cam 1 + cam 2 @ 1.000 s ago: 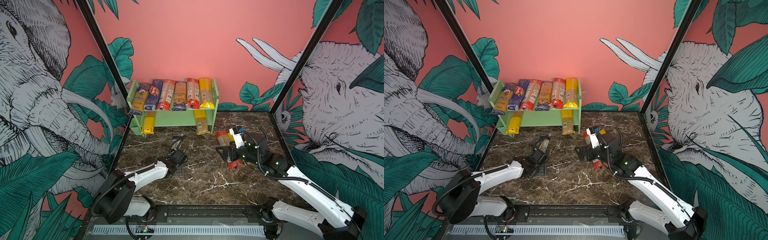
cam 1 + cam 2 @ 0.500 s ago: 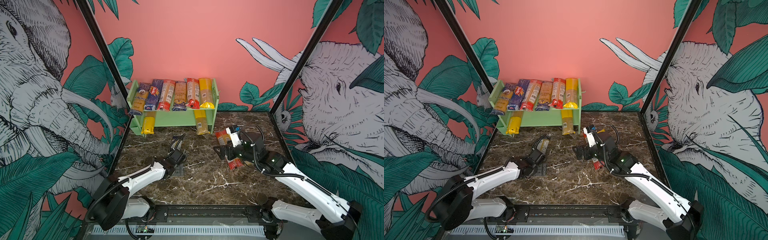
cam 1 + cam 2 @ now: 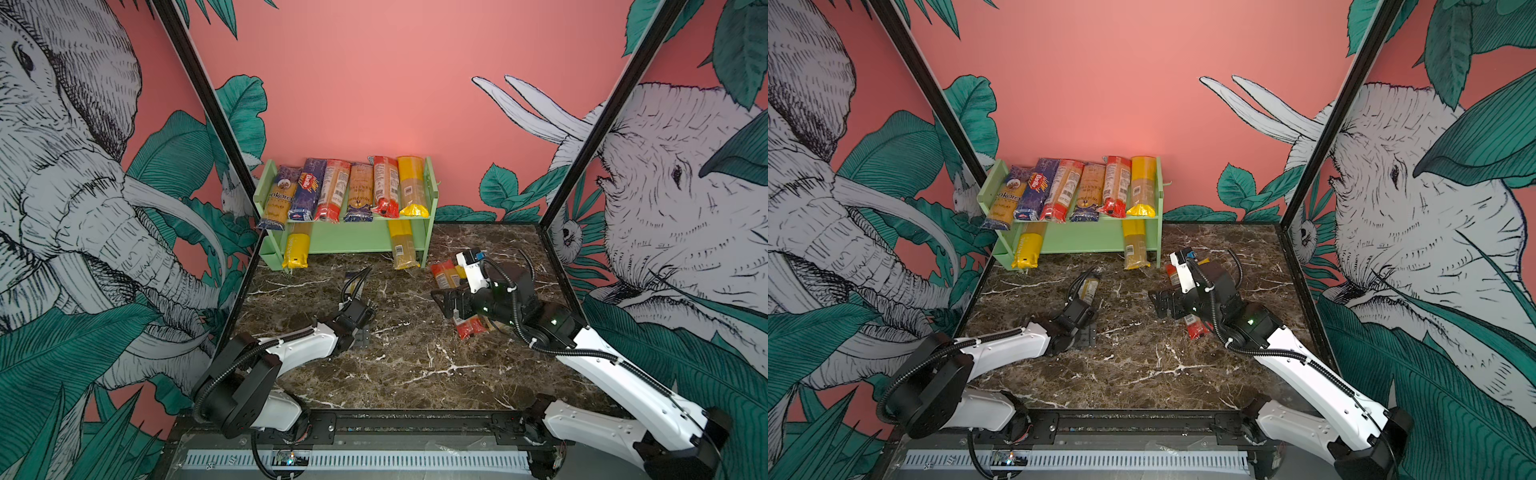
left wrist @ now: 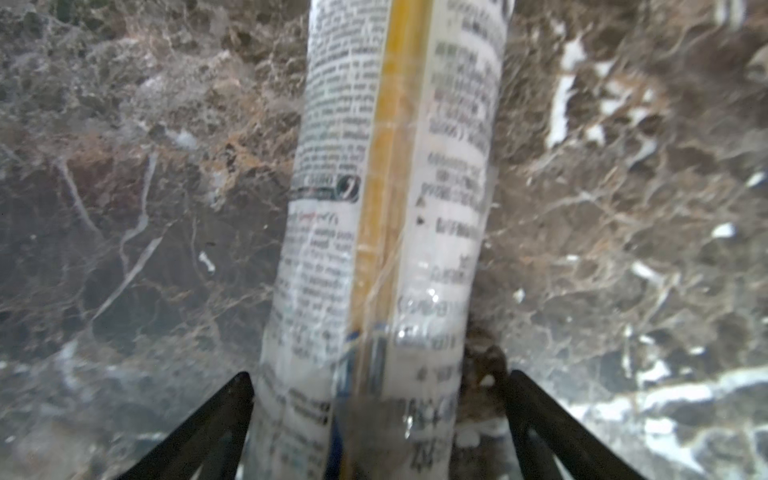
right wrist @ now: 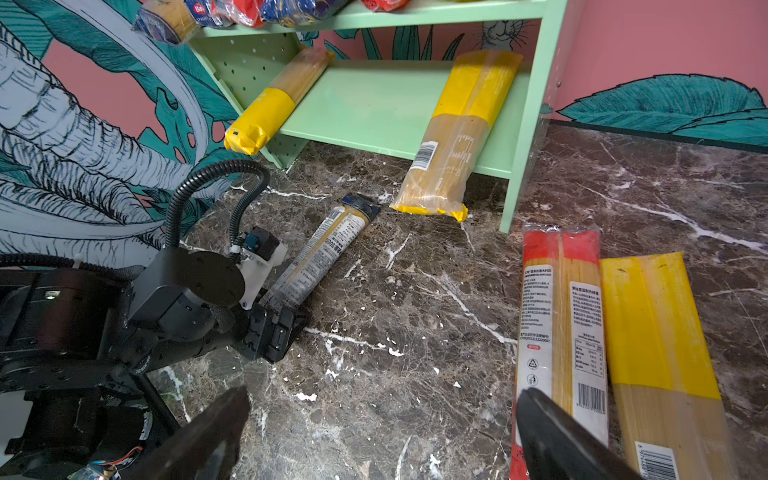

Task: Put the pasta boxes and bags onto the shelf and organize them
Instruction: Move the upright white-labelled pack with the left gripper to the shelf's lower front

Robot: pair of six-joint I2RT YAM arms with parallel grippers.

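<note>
The dark-blue-ended pack [image 4: 388,240] is at an angle between my left gripper's open fingers. I should line the fingers up squarely with the pack's near end [image 4: 360,416] and close them before I lift the pack.
The mint-green shelf [image 3: 353,240] [image 3: 1084,237] [image 5: 374,99] stands at the back. Several pasta packs lie on its top tier. Two yellow-ended packs [image 3: 296,249] [image 3: 401,246] stick out of the lower tier. On the marble lies a dark-blue-ended pack [image 3: 1090,289] [image 5: 320,253] [image 4: 386,208]. My left gripper [image 3: 362,333] [image 3: 1086,334] [image 4: 380,376] is open and straddles its near end, with a gap on one side. A red-ended pack [image 3: 442,274] [image 5: 557,316] and a yellow pack [image 5: 652,332] lie side by side at the right. My right gripper [image 3: 446,302] [image 3: 1163,303] [image 5: 382,394] hovers open and empty beside the red pack.
Patterned walls close the workspace on the left, right and back. Black frame posts [image 3: 208,108] [image 3: 598,124] stand at the back corners. The left arm's cable loop [image 5: 208,195] rises over the dark-ended pack. Bare marble [image 3: 415,365] spreads between the arms and the front rail.
The left jaws have spread slightly wider around the dark-ended pack. The right gripper has risen slightly, still open. No pack has moved.
</note>
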